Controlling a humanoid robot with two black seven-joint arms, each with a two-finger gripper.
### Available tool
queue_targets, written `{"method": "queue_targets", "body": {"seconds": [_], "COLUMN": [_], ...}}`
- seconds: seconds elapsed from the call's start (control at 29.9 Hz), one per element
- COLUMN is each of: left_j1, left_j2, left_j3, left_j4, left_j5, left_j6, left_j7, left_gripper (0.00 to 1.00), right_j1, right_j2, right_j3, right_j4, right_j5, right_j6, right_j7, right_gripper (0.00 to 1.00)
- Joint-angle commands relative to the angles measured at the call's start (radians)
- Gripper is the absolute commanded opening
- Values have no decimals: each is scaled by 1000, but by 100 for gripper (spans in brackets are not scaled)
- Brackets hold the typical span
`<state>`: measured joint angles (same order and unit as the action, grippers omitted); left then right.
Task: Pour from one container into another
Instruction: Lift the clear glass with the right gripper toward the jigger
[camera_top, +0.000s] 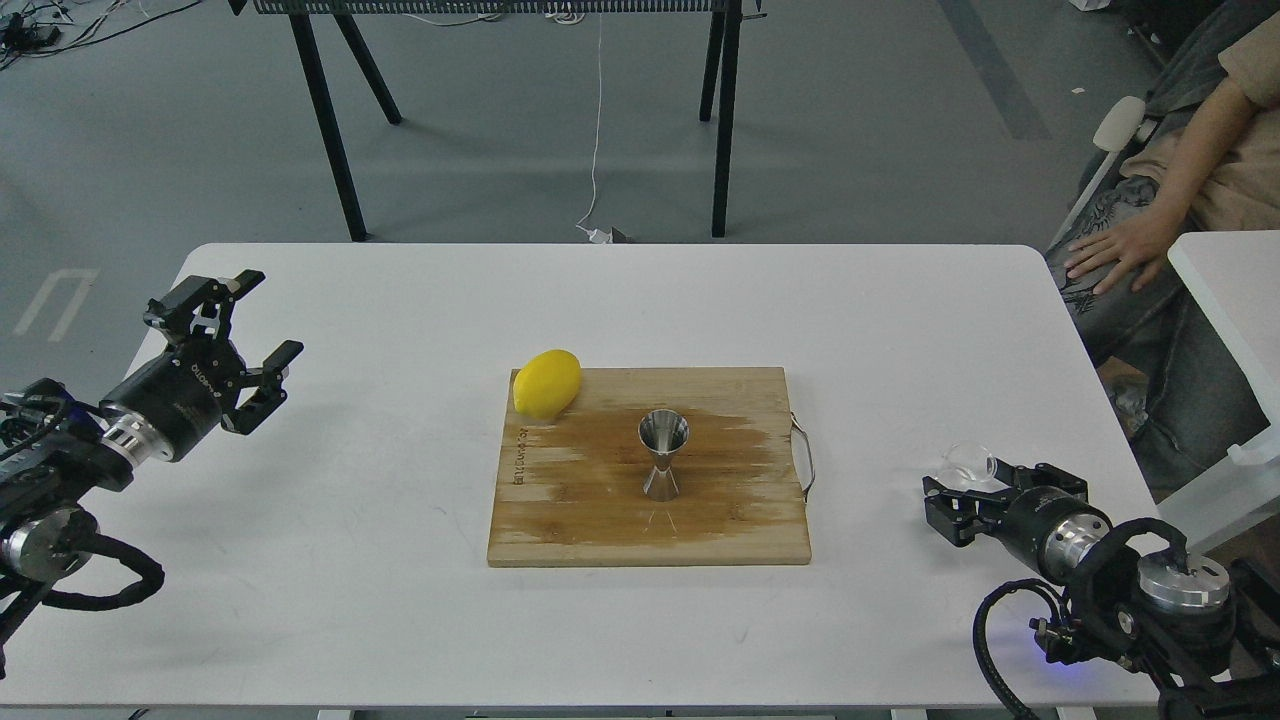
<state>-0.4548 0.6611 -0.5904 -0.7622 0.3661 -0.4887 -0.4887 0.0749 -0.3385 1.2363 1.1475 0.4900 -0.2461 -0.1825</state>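
Note:
The robot should expect liquid from the clear glass tumbler (968, 464) to spill onto the cutting board when it pours, because dark wet streaks (734, 461) are all around the jigger.
The clear glass tumbler (966, 460) stands on the white table (400, 560), right of the cutting board; its lower part is hidden behind my right gripper. My right gripper (964, 487) is open and low over the table, its fingers reaching to either side of the tumbler's base; I cannot tell whether they touch it. The steel hourglass jigger (664, 455) stands upright in the middle of the wooden cutting board (600, 525). Far to the left, my left gripper (262, 315) hangs open and empty above the table's left edge.
A yellow lemon (547, 382) lies on the board's far left corner. The board has a metal handle (806, 458) on its right side. A seated person's hand (1112, 255) rests beyond the table's right edge, beside a second white table (1230, 290).

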Motion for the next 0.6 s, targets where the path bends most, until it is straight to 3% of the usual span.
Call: {"method": "queue_targets", "body": {"seconds": [0.0,0.3,0.57], "left_j1": [-1,-1,-1], "left_j2": [-2,-2,-2], "left_j3": [6,4,6], "left_j4": [3,3,3], "left_j5": [-1,-1,-1], "left_j6": [0,0,0], "left_j7": [0,0,0], "left_gripper": [92,92,92], "right_j1": [0,0,5], "right_j2": [1,3,6], "right_j3": [0,0,3], "right_j4": [0,1,14], "right_j5": [-4,-8,-10], "right_j6": [2,8,33], "right_j7": [0,1,0], "right_gripper": [59,40,39]}}
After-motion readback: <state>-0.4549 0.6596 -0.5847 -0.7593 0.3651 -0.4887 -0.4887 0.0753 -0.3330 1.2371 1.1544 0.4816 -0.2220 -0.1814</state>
